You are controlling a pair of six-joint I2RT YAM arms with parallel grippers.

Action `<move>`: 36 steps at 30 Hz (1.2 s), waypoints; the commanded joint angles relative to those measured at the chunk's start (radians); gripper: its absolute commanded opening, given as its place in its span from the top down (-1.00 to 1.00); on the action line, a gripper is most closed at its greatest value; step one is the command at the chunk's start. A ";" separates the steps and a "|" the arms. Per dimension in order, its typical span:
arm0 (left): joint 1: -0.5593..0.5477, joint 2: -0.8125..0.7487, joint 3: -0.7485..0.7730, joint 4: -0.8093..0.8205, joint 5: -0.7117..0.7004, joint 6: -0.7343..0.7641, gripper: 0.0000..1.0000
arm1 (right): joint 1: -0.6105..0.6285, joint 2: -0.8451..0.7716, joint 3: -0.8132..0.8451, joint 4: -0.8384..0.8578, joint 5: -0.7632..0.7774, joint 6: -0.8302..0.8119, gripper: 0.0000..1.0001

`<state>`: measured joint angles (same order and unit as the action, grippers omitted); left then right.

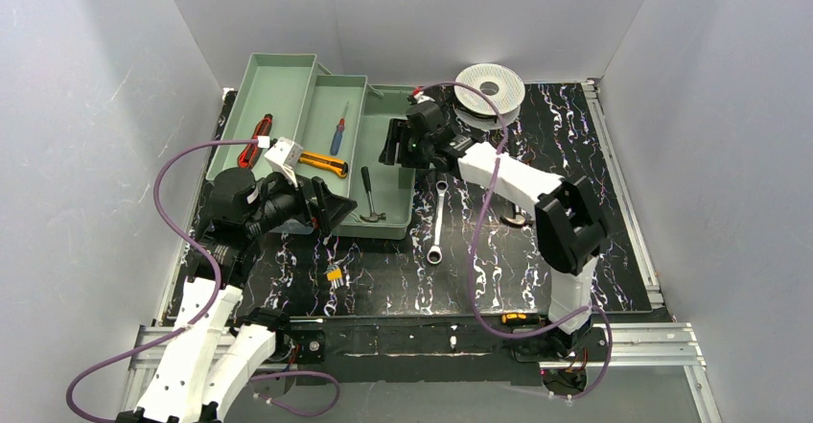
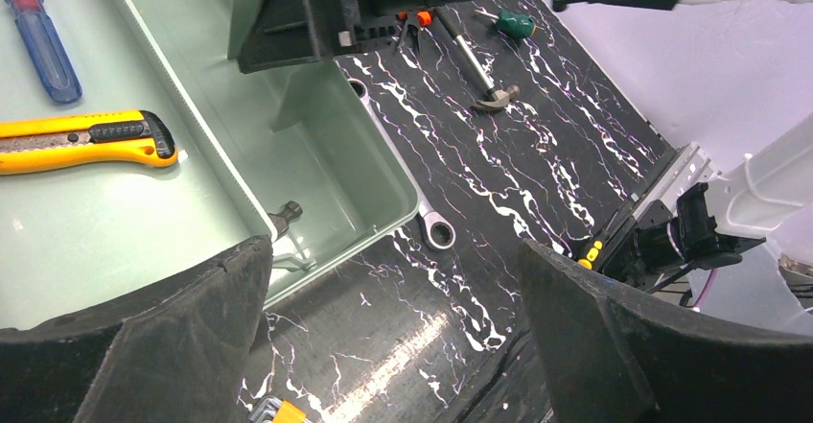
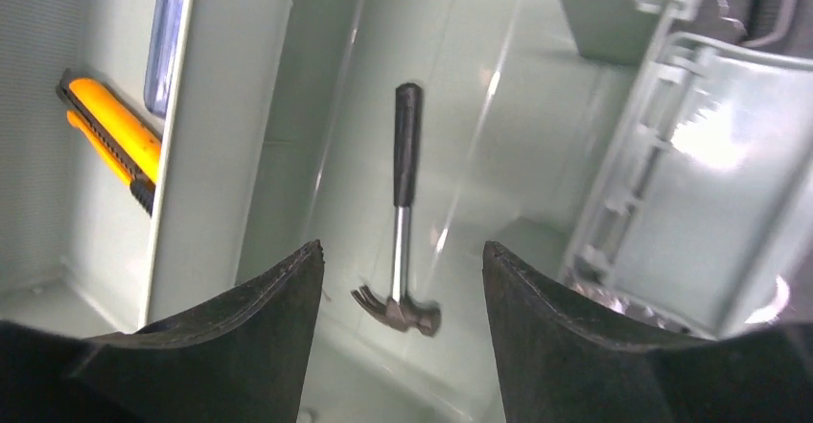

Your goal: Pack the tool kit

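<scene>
My right gripper goes on toward the second hammer before it closes on its shaft (image 2: 485, 80) near the hammer's head, because the second hammer's shaft (image 2: 470, 56) lies clear of the orange-tipped pliers.
The green toolbox (image 1: 391, 222) stands open at the back left with its trays folded out. A black-handled hammer (image 1: 369, 198) lies in its main bin. A yellow utility knife (image 1: 323, 162), a blue screwdriver (image 1: 338, 130) and a red cutter (image 1: 257, 142) lie in the trays. My right gripper (image 1: 393, 145) is open and empty above the bin, with the hammer (image 3: 403, 212) below its fingers. My left gripper (image 1: 328, 207) is open and empty at the box's near edge. A ratchet wrench (image 1: 437, 222) and yellow-held hex keys (image 1: 335, 274) lie on the mat.
A second hammer (image 2: 484, 82), orange-tipped pliers (image 2: 412, 25) and a small green item (image 2: 515, 25) lie on the mat to the right of the box. A white filament spool (image 1: 489, 87) stands at the back. Grey walls enclose the table.
</scene>
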<state>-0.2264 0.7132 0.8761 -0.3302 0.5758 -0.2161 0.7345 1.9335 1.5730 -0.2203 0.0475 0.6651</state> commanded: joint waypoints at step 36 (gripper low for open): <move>-0.005 0.037 -0.009 0.022 0.037 -0.015 -0.99 | -0.437 -0.344 -0.413 -0.330 0.351 -0.101 -0.36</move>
<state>-0.2264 0.7452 0.8738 -0.3271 0.5858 -0.2283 0.3668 1.4776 1.0519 -0.5262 0.4366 0.5903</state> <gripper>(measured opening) 0.992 0.679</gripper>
